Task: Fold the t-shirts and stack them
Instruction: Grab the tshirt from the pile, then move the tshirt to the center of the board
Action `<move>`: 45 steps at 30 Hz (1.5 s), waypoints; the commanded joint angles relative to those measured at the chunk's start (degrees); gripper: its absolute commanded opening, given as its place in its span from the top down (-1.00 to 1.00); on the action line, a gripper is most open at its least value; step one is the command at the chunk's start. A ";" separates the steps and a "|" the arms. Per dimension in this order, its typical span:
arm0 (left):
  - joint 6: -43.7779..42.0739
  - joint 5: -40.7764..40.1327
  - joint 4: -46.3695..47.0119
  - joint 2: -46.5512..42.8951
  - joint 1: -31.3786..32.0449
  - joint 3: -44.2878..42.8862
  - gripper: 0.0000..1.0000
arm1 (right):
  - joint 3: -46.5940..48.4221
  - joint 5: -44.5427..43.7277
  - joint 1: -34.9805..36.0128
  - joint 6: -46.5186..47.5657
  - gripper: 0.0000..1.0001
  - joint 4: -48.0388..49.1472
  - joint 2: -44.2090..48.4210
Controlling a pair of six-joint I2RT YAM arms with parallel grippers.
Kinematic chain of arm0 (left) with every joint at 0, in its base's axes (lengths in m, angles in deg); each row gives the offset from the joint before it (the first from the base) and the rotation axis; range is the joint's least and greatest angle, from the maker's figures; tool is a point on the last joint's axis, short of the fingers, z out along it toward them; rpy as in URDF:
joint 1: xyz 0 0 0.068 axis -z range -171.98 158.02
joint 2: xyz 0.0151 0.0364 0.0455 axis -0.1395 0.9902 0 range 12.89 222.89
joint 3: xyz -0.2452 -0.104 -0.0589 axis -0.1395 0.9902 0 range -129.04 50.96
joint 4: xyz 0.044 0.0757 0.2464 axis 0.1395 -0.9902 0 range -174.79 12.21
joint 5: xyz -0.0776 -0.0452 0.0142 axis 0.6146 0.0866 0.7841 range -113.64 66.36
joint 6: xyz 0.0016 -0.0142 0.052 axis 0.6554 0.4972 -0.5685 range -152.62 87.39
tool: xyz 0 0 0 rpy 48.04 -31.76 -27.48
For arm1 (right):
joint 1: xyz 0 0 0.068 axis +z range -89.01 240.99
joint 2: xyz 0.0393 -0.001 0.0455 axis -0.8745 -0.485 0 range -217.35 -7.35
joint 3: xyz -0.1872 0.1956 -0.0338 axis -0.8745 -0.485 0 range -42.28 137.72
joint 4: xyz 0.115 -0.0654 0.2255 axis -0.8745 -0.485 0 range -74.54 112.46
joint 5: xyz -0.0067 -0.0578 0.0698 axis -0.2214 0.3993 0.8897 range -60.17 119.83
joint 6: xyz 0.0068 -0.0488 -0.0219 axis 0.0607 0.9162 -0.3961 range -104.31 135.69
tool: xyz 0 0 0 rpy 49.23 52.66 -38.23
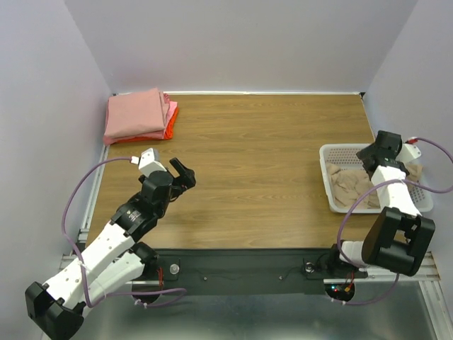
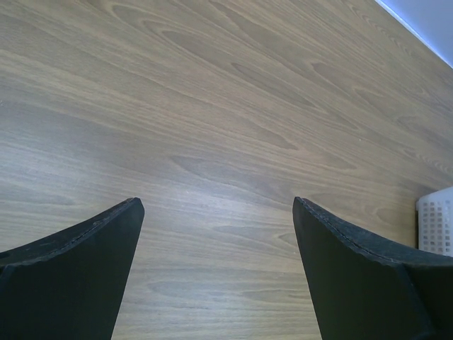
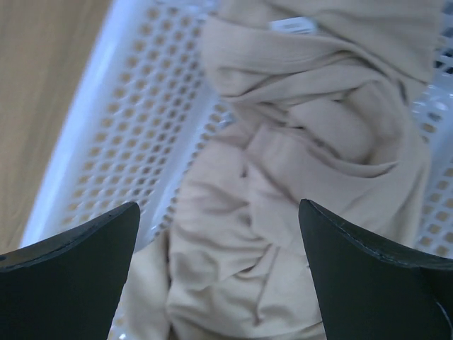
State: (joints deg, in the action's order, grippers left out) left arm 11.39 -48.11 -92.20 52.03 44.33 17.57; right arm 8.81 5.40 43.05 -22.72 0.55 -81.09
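Note:
The robot's right gripper has its open fingers above the tan t-shirt's raised folds (image 3: 333,127), clear of the basket's side, so it should keep going down until the fingers are around a fold (image 3: 279,166).
A stack of folded t-shirts (image 1: 139,115), salmon-pink on top with orange-red showing underneath, lies at the table's far left corner. A crumpled tan t-shirt (image 3: 304,177) fills the white mesh basket (image 1: 330,177) at the right edge. My right gripper (image 3: 219,212) hangs open just above that tan cloth, with nothing between its fingers; from above it shows over the basket (image 1: 375,157). My left gripper (image 2: 218,209) is open over bare wood left of the table's centre, a short way in front of the folded stack.
The basket's corner (image 2: 437,223) peeks into the left wrist view at the right. Grey walls close in the table on three sides. A wide stretch of wooden tabletop (image 1: 262,156) lies between the two arms.

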 commanded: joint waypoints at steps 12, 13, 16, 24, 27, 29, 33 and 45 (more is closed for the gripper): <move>-1.73 -2.51 0.97 4.81 0.16 -4.76 -0.97 | 1.03 -1.41 -7.11 -4.47 -0.99 -0.50 -15.11; -1.65 -2.86 0.53 4.98 0.16 -4.93 -0.97 | 1.03 -1.24 -7.20 -4.56 -0.99 -0.41 -15.82; -1.47 -3.21 0.09 4.99 0.16 -5.02 -0.97 | 0.94 -0.45 -7.29 -4.65 -0.93 -0.06 -18.72; -1.03 -3.66 -0.26 3.58 0.16 -4.93 -0.97 | 0.59 1.57 -7.38 -3.25 0.52 0.91 -16.28; -0.85 -3.48 -0.09 3.14 0.16 -4.76 -0.97 | 3.30 7.10 -7.38 1.84 0.97 0.82 -11.53; -0.68 -3.04 -0.26 2.97 0.16 -4.76 -0.97 | 4.45 10.17 -7.38 3.95 0.99 0.64 -6.63; -0.24 -2.69 0.08 2.09 0.16 -3.97 -0.97 | 7.87 10.19 -7.38 5.98 0.99 0.03 3.21; -0.94 -1.81 1.67 1.12 0.16 -2.92 -0.97 | 32.01 27.90 -7.29 10.29 0.99 -3.75 8.62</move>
State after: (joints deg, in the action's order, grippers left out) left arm 10.74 -49.27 -92.66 54.26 44.33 15.23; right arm 31.41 20.64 35.56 -14.72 -4.54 -69.66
